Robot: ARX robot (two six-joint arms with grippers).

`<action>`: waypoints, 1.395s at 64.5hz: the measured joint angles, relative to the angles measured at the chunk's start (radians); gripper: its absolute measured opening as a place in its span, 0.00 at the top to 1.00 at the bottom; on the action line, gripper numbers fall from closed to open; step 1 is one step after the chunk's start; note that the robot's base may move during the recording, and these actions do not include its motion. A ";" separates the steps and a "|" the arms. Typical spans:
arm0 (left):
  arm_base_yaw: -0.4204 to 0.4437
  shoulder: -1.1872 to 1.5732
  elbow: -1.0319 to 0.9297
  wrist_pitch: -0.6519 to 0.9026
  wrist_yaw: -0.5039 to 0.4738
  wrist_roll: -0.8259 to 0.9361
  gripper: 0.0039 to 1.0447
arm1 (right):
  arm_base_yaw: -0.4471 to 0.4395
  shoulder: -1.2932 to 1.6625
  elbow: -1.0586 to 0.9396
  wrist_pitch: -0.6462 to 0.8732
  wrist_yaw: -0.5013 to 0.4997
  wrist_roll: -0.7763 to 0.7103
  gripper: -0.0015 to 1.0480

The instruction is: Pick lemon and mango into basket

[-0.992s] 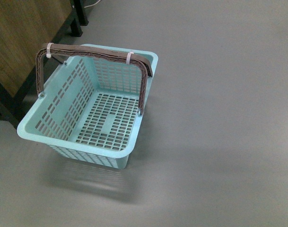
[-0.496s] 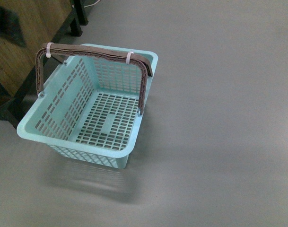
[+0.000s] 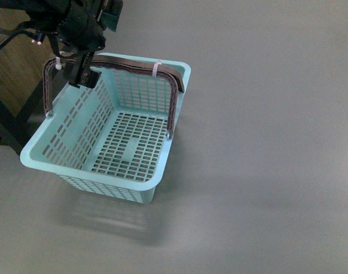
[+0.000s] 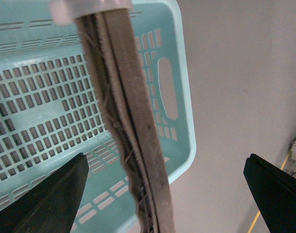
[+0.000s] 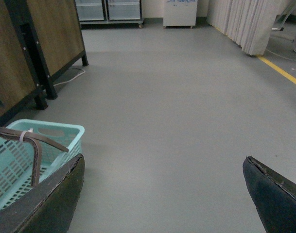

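I expect the turquoise basket (image 3: 125, 145) to hang under its handles with its opening up when I lift, since the brown handles' ends (image 3: 170, 133) are pinned to its side rims.
The turquoise basket (image 3: 94, 173) stands on the grey floor, and nothing shows inside it. Its two brown handles (image 3: 122, 63) are swung up together over the far end. My left gripper (image 3: 85, 71) hangs open just above the handles' left end. In the left wrist view the handles (image 4: 133, 121) run between the spread fingers of the left gripper (image 4: 166, 165), over the basket's lattice wall (image 4: 41, 97). My right gripper (image 5: 163, 162) is open over bare floor, with the basket's corner (image 5: 65, 133) off to one side. The lemon and the mango are out of view.
A wooden cabinet (image 3: 8, 63) on black legs (image 3: 8, 123) stands close to the basket's left side. The right wrist view shows wooden panels (image 5: 55, 29), a yellow floor line (image 5: 284, 73), curtains (image 5: 245, 24) and a white unit (image 5: 179, 12) far off.
My left arm has come into the overhead view from the top left and now hangs over the basket's handles. The basket has not moved.
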 joint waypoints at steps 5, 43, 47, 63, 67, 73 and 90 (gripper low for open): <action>-0.008 0.051 0.073 -0.037 0.000 0.000 0.09 | 0.000 0.000 0.000 0.000 0.000 0.000 0.08; -0.030 0.129 0.131 -0.082 0.002 -0.093 0.85 | 0.000 0.000 0.000 0.000 0.000 0.000 0.08; -0.034 0.087 0.064 -0.048 -0.002 -0.095 0.85 | 0.000 0.000 0.000 0.000 0.000 0.000 0.08; -0.061 -0.275 -0.290 0.051 -0.039 -0.146 0.85 | 0.000 0.000 0.000 0.000 0.000 0.000 0.08; -0.072 -0.389 -0.359 0.055 -0.063 -0.149 0.85 | 0.000 0.000 0.000 0.000 0.000 0.000 0.08; -0.097 -0.607 -0.455 0.014 -0.125 -0.153 0.85 | 0.000 0.000 0.000 0.000 0.000 0.000 0.08; -0.167 -1.095 -0.573 -0.224 -0.251 -0.195 0.85 | 0.000 0.000 0.000 0.000 0.000 0.000 0.08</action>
